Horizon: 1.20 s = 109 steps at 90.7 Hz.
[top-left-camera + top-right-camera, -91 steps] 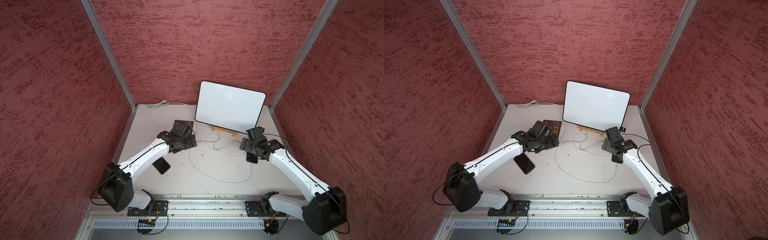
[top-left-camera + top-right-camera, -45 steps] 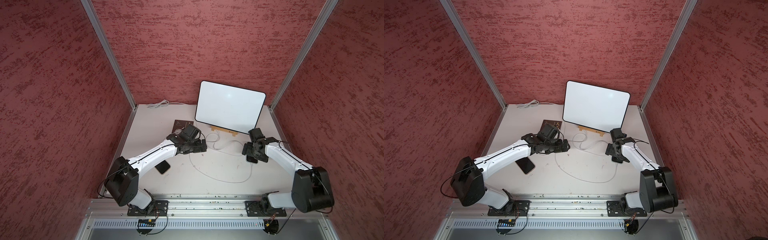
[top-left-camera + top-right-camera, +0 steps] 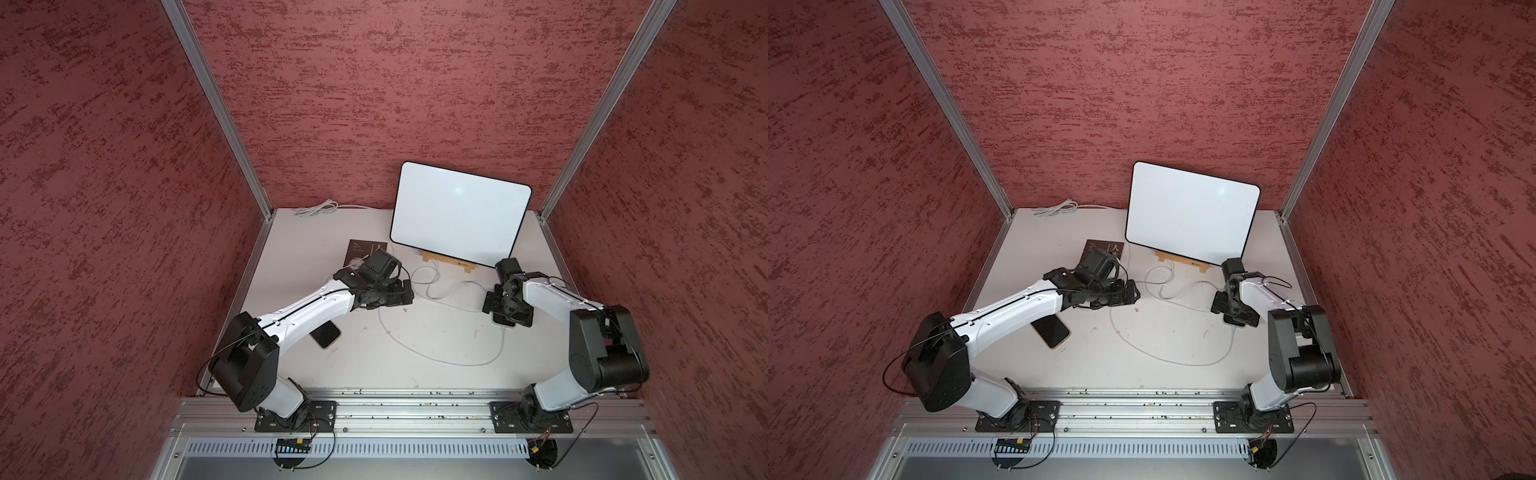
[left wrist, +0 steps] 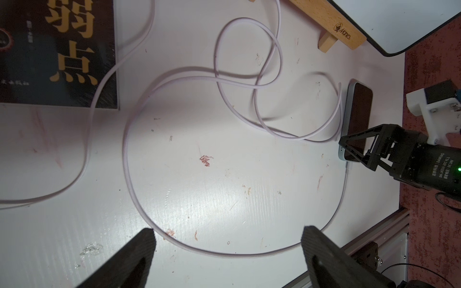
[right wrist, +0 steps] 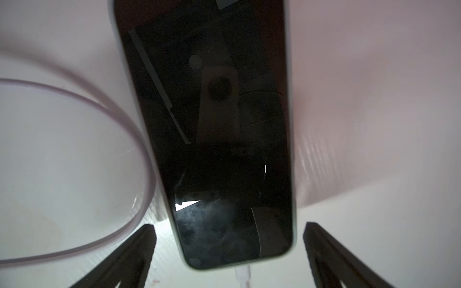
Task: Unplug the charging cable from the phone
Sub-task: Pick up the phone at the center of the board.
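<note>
With my right gripper's fingers astride the phone's plug end point(image 5: 237, 247), my right gripper should take the phone's middle point(image 5: 213, 117) and lift it before my left gripper pulls the plug.
A dark-screened phone point(image 5: 212, 124) lies flat at the table's right side, also seen in the left wrist view point(image 4: 359, 117). The white charging cable point(image 3: 436, 358) is plugged into its near end by a white plug point(image 5: 242, 273) and loops across the middle of the table. My right gripper point(image 5: 229, 228) is open, its fingers standing either side of the phone's plug end without touching it; in both top views point(image 3: 505, 318) point(image 3: 1235, 316) it covers most of the phone. My left gripper point(image 4: 228, 233) hangs open over the cable loop at mid-table point(image 3: 405, 295), holding nothing.
A white board point(image 3: 457, 216) leans on a wooden stand point(image 4: 331, 27) at the back. A dark book point(image 3: 365, 249) lies behind the left gripper. A second phone point(image 3: 326, 334) lies under the left forearm. A coiled white cord point(image 3: 318, 208) sits at the back wall.
The left arm swung right, toward mid-table. The right arm folded its elbow up and brought its gripper down over the phone's near end. Both grippers stayed open.
</note>
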Motion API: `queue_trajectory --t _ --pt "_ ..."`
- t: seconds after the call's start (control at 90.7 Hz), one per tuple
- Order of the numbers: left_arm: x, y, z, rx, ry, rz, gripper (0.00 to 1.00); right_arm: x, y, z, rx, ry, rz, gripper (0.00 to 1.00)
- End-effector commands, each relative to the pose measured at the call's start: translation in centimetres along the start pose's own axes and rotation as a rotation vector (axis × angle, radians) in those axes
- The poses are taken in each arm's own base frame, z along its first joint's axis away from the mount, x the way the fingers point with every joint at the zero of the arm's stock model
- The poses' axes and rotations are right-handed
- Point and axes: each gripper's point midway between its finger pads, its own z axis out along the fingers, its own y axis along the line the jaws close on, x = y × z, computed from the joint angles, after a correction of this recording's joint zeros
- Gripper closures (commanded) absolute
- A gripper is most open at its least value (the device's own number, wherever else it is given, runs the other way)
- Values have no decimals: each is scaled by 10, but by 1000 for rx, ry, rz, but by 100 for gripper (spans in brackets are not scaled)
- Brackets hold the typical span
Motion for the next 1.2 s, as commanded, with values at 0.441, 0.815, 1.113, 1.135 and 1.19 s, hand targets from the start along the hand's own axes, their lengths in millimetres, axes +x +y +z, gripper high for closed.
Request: queue_trajectory --t 0.441,0.815,1.113,1.135,1.19 --pt "6 13 15 -31 38 -17 5 -25 5 10 -69 -1 74 5" --pt "6 17 18 -33 46 -28 5 -27 -2 14 -77 6 134 16" --pt "8 19 21 -33 55 -34 5 -23 -14 12 -61 1 192 18" --pt "8 19 21 -32 56 -35 5 -24 -14 11 -63 -2 192 16" --pt "8 18 21 -31 57 -36 5 -26 -14 10 -60 -5 188 13"
